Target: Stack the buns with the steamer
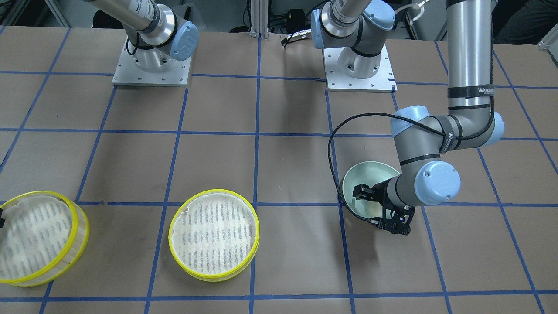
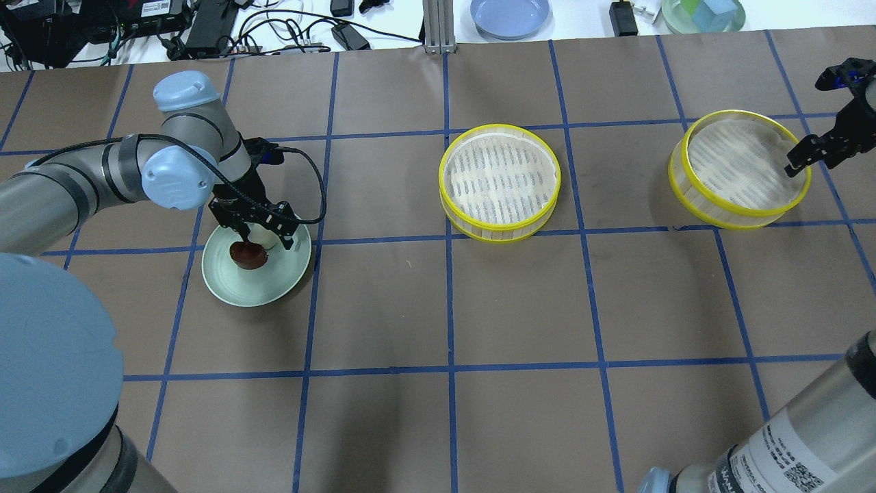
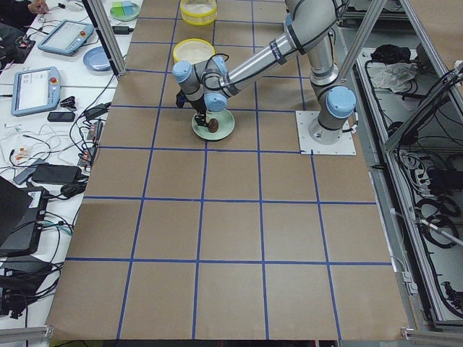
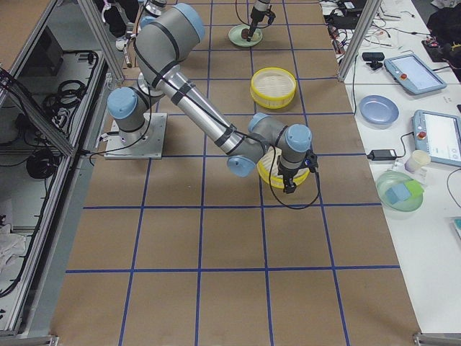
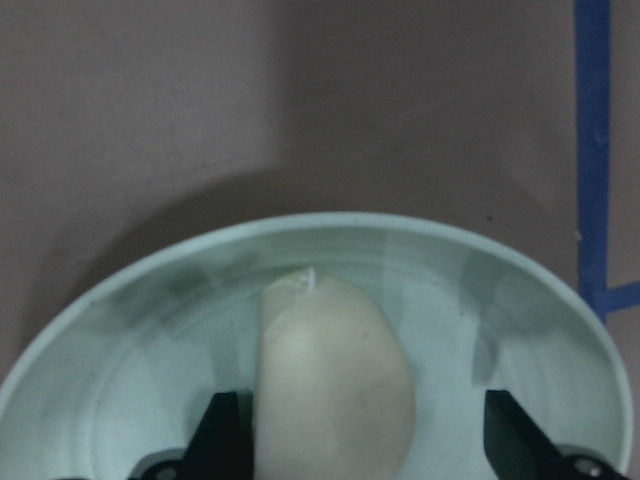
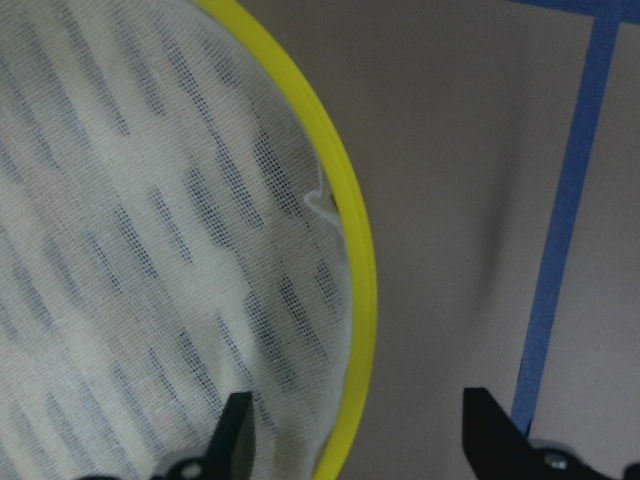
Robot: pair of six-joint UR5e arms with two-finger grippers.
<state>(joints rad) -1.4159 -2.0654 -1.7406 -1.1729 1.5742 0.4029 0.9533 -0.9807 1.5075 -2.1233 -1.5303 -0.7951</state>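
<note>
The white liner's creased edge sits tucked against the yellow rim, so the liner should come along flat as I raise the second level.
The cream-white bun lies in the pale green plate. My left gripper is open, low in the plate, with one finger on each side of this bun. The dark reddish-brown bun lies in the same plate, just in front of the gripper. One steamer tier stands at mid table, empty. The second tier stands at the far right. My right gripper is open and straddles this tier's yellow rim.
The table is brown paper with a blue tape grid. A blue plate and a green bowl holding blocks sit on the white bench beyond the far edge. The left arm's cable loops beside the green plate.
</note>
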